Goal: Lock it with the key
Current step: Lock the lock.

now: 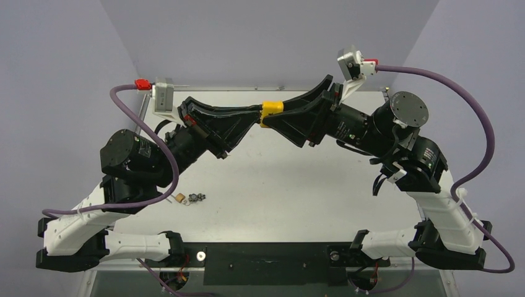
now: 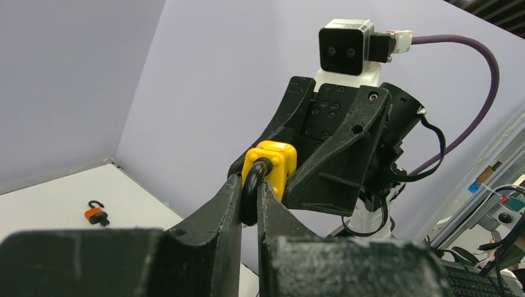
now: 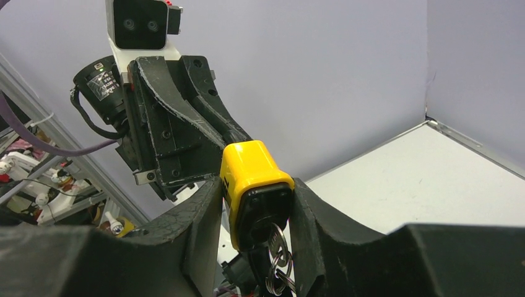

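I should straighten the yellow lock body (image 3: 255, 176) first, because it sits at a slant between my right gripper's fingers. My left gripper will then take the black shackle (image 2: 252, 189) head-on.
A yellow padlock (image 1: 272, 108) is held in the air between both arms, above the middle of the table. My left gripper (image 2: 249, 193) is shut on its black shackle (image 2: 252, 185). My right gripper (image 3: 257, 207) is shut on the yellow lock body (image 3: 251, 170). A key (image 3: 277, 242) with silver rings hangs from the keyhole in the lock's black underside, between the right fingers. In the top view the left gripper (image 1: 251, 120) and the right gripper (image 1: 278, 117) meet at the lock.
A small orange padlock (image 2: 95, 213) lies on the white table at the far left of the left wrist view. A small tan lock (image 1: 179, 198) and a dark key bunch (image 1: 197, 198) lie near the left arm. Grey walls enclose the table.
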Tool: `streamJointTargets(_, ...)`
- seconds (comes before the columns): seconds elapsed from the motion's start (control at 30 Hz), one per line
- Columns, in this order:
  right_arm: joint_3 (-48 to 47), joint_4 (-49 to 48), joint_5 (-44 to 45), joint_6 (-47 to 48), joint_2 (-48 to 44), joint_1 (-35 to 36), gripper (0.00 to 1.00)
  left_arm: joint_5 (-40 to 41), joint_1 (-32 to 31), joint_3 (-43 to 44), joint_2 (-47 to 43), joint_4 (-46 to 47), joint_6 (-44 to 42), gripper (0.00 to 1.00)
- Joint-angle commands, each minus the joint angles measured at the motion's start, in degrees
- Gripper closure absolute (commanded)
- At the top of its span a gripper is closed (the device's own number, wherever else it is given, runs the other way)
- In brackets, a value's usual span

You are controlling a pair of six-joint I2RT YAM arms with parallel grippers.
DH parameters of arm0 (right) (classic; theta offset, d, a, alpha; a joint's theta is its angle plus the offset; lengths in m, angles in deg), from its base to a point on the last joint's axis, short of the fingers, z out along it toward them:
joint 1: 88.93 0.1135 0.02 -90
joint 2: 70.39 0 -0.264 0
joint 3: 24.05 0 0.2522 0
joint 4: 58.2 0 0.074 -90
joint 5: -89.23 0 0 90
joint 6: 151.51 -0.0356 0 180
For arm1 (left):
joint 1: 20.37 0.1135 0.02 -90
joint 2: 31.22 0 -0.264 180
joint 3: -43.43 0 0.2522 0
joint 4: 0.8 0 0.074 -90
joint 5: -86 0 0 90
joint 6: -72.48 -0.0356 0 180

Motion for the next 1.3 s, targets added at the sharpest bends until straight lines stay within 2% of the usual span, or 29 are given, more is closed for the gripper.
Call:
streamJointTargets(0.0, 3.5, -4.9, 3.3, 3.1, 11.2, 0.3, 1.00, -28.6, -6.1, -6.1, 12.2, -9.7, 5.3, 1.00)
streamJointTargets(0.23, 4.7, -8.1, 1.5, 1.7, 10.8, -0.1, 1.00, -31.4, -6.4, -7.6, 14.2, -4.1, 8.4, 1.00)
streamJointTargets(0.67, 7.4, -7.3, 1.8, 2.7, 10.1, -0.4, 1.00, -31.0, -6.7, -8.0, 15.3, -3.8, 9.6, 1.00)
streamJointTargets(0.93, 20.5, -13.4, -2.0, -1.6, 0.3, -7.4, 1.00, -27.6, -0.2, -11.8, 7.0, -9.0, 8.3, 1.00)
streamJointTargets(1.0, 23.9, -16.3, -4.1, -3.2, -1.8, -9.2, 1.00, -27.6, 1.1, -12.5, 5.0, -9.9, 7.8, 0.98)
streamJointTargets(1.1, 27.1, -18.2, -5.7, -4.0, -4.1, -10.2, 1.00, -27.4, 2.6, -12.6, 3.1, -11.8, 6.7, 0.87)
streamJointTargets(1.27, 32.9, -20.0, -7.3, -4.8, -8.6, -10.9, 1.00, -26.8, 4.2, -11.9, 1.3, -14.3, 4.9, 0.76)
